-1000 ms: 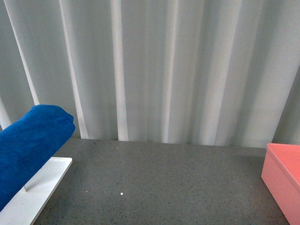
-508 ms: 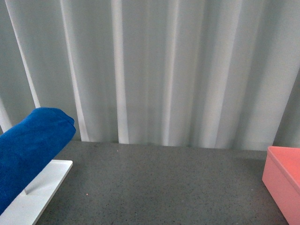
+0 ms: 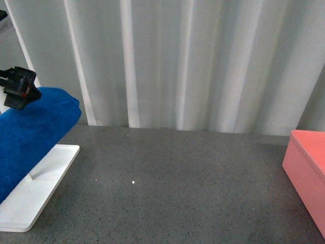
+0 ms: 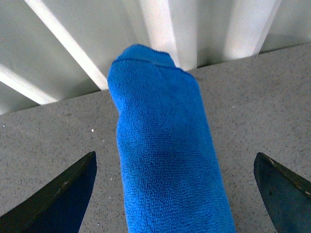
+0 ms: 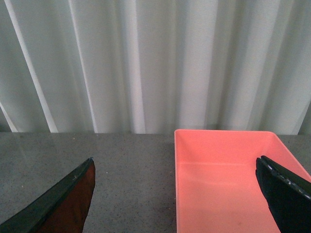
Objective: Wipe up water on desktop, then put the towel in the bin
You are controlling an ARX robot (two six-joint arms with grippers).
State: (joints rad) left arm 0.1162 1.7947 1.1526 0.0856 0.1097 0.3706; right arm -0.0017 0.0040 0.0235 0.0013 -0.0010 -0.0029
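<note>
My gripper will uncover slanted bars on the rack when it lifts the blue towel [image 4: 166, 145], because the towel keeps a long slope [image 3: 38, 134] above the white base.
The blue towel [image 3: 31, 133] hangs folded over a rack at the left of the dark grey desktop [image 3: 183, 173]. My left gripper [image 3: 18, 89] hovers just above the towel's upper end. In the left wrist view the left gripper [image 4: 174, 154] is open, its dark fingers [image 4: 60, 196] standing wide on either side of the towel [image 4: 163, 141] without touching it. The salmon-pink bin [image 3: 306, 172] sits at the right edge of the desktop. In the right wrist view the right gripper [image 5: 174, 158] is open and empty, and the bin [image 5: 223, 132] lies below it, with nothing showing inside.
The rack's white flat base [image 3: 38, 199] lies on the desktop under the towel, with a thin rod rising from it. A pleated white curtain [image 3: 193, 61] closes off the back. A tiny white speck [image 3: 133, 182] sits mid-desktop.
My left gripper has come into the front view at the upper left, over the towel's top. The front view now shows a little more of the desktop.
</note>
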